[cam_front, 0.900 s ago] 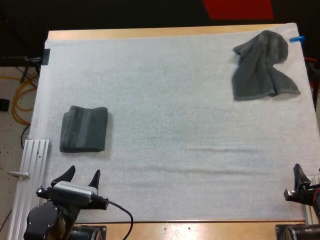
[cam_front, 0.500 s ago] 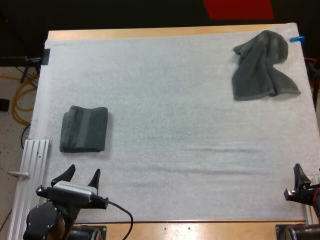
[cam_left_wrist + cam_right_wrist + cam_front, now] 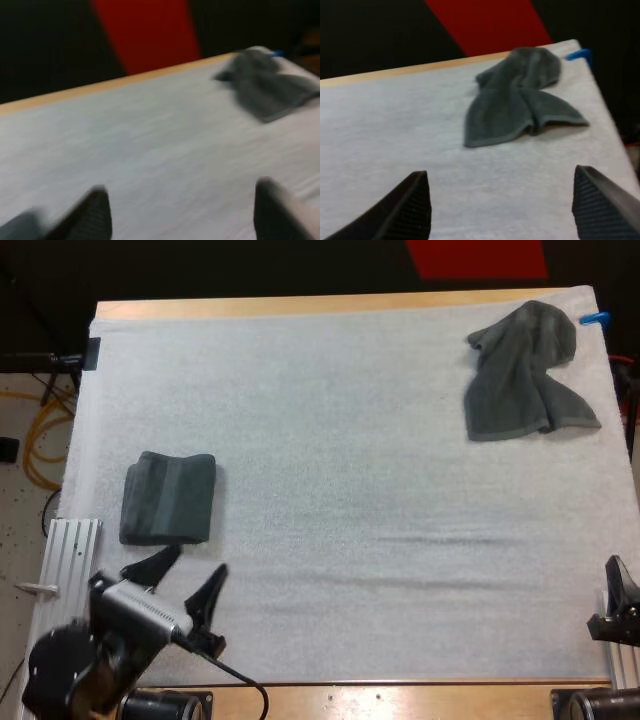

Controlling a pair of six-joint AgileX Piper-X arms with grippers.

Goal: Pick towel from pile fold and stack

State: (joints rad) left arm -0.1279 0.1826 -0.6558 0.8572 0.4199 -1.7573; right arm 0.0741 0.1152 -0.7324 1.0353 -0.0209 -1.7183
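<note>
The crumpled towel (image 3: 517, 380) has loose folds (image 3: 541, 338) bunched above its straight, splayed hem, so it should open into a broad flat square as I drag and spread it.
A crumpled dark grey-green towel (image 3: 527, 375) lies at the mat's far right corner; it also lies far ahead of both grippers in the wrist views (image 3: 265, 90) (image 3: 520, 97). A folded towel (image 3: 168, 497) rests near the mat's left edge. My left gripper (image 3: 188, 580) hovers open just in front of the folded towel, angled toward the mat's middle, its fingers (image 3: 95, 212) spread with nothing between them. My right gripper (image 3: 622, 590) sits at the near right edge of the mat, open and empty, its fingers (image 3: 410, 202) wide apart.
A grey aluminium rail (image 3: 62, 570) runs along the near left side of the mat. The white mat (image 3: 340, 500) stretches bare between the two towels. A wooden table edge (image 3: 400, 698) borders the front.
My left gripper has swung forward and to the right, turning toward the mat's middle. My right gripper has slipped slightly back and right toward the edge. Both towels lie where they were.
</note>
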